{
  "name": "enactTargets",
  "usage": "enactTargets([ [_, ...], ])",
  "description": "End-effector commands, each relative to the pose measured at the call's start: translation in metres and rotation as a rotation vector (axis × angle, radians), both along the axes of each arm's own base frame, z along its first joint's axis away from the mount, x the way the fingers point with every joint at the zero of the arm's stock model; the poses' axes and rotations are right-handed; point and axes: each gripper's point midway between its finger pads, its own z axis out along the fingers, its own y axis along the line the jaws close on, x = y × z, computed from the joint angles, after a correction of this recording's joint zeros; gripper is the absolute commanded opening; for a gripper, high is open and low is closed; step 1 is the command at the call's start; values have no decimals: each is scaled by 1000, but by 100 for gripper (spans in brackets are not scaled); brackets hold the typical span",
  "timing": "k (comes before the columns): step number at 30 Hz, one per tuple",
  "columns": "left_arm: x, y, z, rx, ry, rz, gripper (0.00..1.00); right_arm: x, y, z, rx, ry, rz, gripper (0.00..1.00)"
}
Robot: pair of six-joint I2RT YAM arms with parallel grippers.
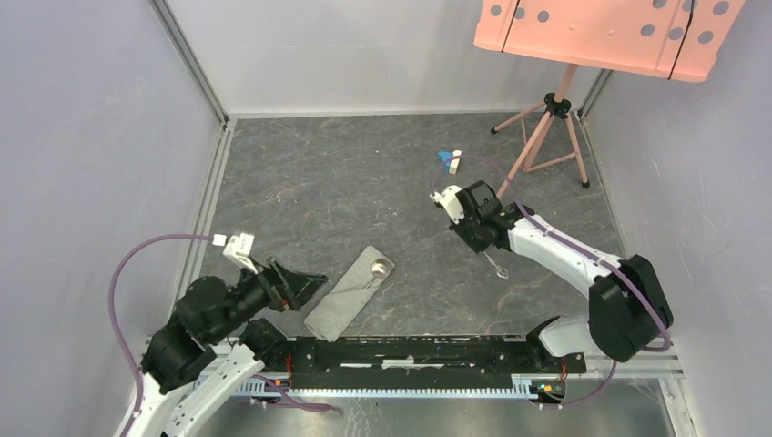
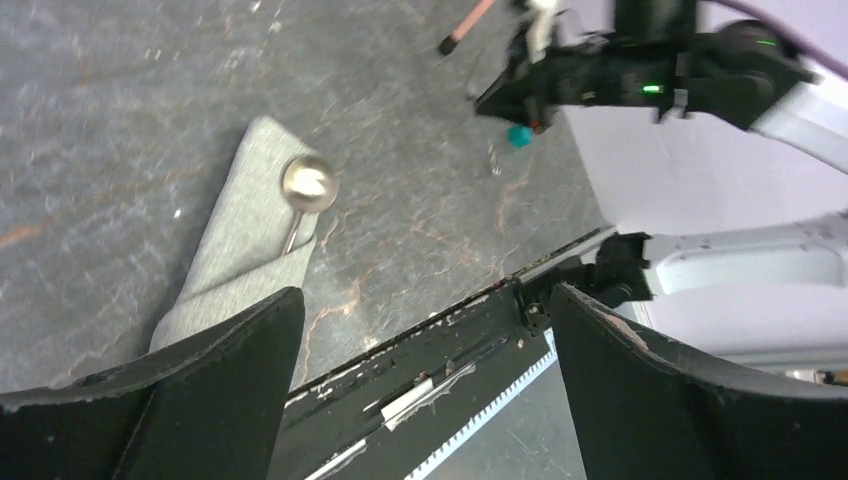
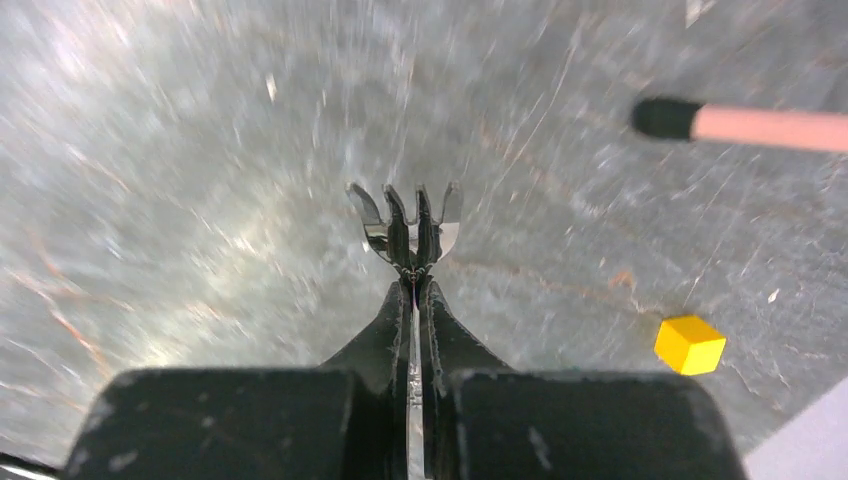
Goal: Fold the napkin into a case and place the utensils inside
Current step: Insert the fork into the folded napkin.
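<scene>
The case lies loose around the spoon [image 1: 366, 289], so the left gripper should keep the case's closed end [image 1: 324, 324] still before the right gripper slides the fork in.
The napkin [image 1: 349, 294] lies folded into a narrow grey case [image 2: 240, 235] near the table's front, set diagonally. A silver spoon is tucked into it, with its round bowl [image 1: 380, 267] sticking out at the upper end [image 2: 308, 184]. My right gripper [image 1: 489, 248] hangs over the table right of centre, shut on the fork [image 3: 406, 226]. The handle runs back between the fingers and the tines stick out past the tips. My left gripper [image 1: 303, 287] hovers just left of the case, jaws wide open [image 2: 425, 300] and nothing between them.
Small blue and white blocks [image 1: 449, 160] lie at the back centre, and a yellow block [image 3: 689, 344] sits near the fork. A pink tripod stand [image 1: 544, 128] stands at the back right, one foot [image 3: 664, 117] close to my right gripper. The black base rail [image 1: 410, 350] runs along the front.
</scene>
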Motion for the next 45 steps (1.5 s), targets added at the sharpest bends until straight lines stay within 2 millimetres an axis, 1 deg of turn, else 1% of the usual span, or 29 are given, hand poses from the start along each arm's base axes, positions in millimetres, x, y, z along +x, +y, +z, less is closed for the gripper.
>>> enactTargets([
  [1, 21, -5, -38, 8, 215, 117, 97, 30, 45, 51, 318, -185, -152, 0],
  [3, 26, -8, -57, 37, 289, 137, 96, 28, 63, 55, 447, -189, -159, 0],
  [5, 28, -5, -77, 76, 381, 189, 96, 30, 78, 61, 555, -222, -139, 0],
  [6, 29, -3, -85, 95, 420, 214, 95, 32, 82, 64, 580, -251, -130, 0],
  [9, 30, 9, -105, 128, 530, 325, 95, 44, 84, 74, 677, -334, -232, 0],
  [10, 30, 13, -111, 134, 566, 369, 95, 45, 89, 77, 727, -328, -261, 0],
  [11, 29, 19, -117, 138, 603, 417, 95, 48, 96, 85, 790, -339, -284, 0],
  [13, 25, 24, -127, 134, 668, 477, 93, 50, 104, 95, 888, -331, -345, 0],
  [14, 24, 25, -132, 133, 692, 493, 90, 51, 108, 100, 926, -331, -368, 0],
  [15, 22, 26, -137, 132, 721, 511, 89, 52, 107, 103, 950, -332, -422, 0],
  [16, 20, 26, -142, 128, 746, 526, 87, 51, 109, 107, 984, -326, -459, 0],
  [18, 16, 26, -153, 128, 793, 544, 84, 47, 120, 115, 1054, -299, -482, 0],
  [21, 9, 25, -174, 127, 872, 573, 82, 39, 139, 115, 1144, -217, -552, 0],
  [23, 4, 25, -184, 126, 914, 588, 82, 34, 152, 114, 1152, -191, -581, 0],
  [26, 2, 27, -191, 128, 933, 602, 83, 33, 164, 111, 1131, -184, -665, 0],
  [28, 3, 27, -195, 122, 933, 613, 83, 31, 172, 101, 1097, -143, -749, 1],
  [29, 4, 24, -196, 111, 930, 604, 83, 30, 177, 97, 1072, -115, -779, 0],
  [31, 7, 16, -200, 85, 932, 577, 82, 28, 186, 83, 981, -77, -834, 1],
  [33, 13, 10, -199, 52, 919, 564, 76, 31, 192, 77, 878, -52, -884, 1],
  [34, 14, 9, -199, 47, 914, 561, 74, 32, 195, 73, 825, -34, -905, 0],
  [35, 15, 10, -198, 47, 911, 566, 73, 33, 201, 75, 800, -18, -911, 0],
  [36, 14, 11, -199, 52, 910, 568, 72, 32, 206, 68, 762, 5, -917, 0],
  [39, 11, 17, -203, 72, 918, 590, 70, 27, 222, 62, 757, 59, -929, 0],
  [42, 7, 22, -207, 83, 931, 613, 70, 24, 229, 54, 769, 67, -978, 0],
  [45, 4, 23, -208, 86, 937, 612, 69, 20, 235, 46, 755, 62, -1014, 0],
])
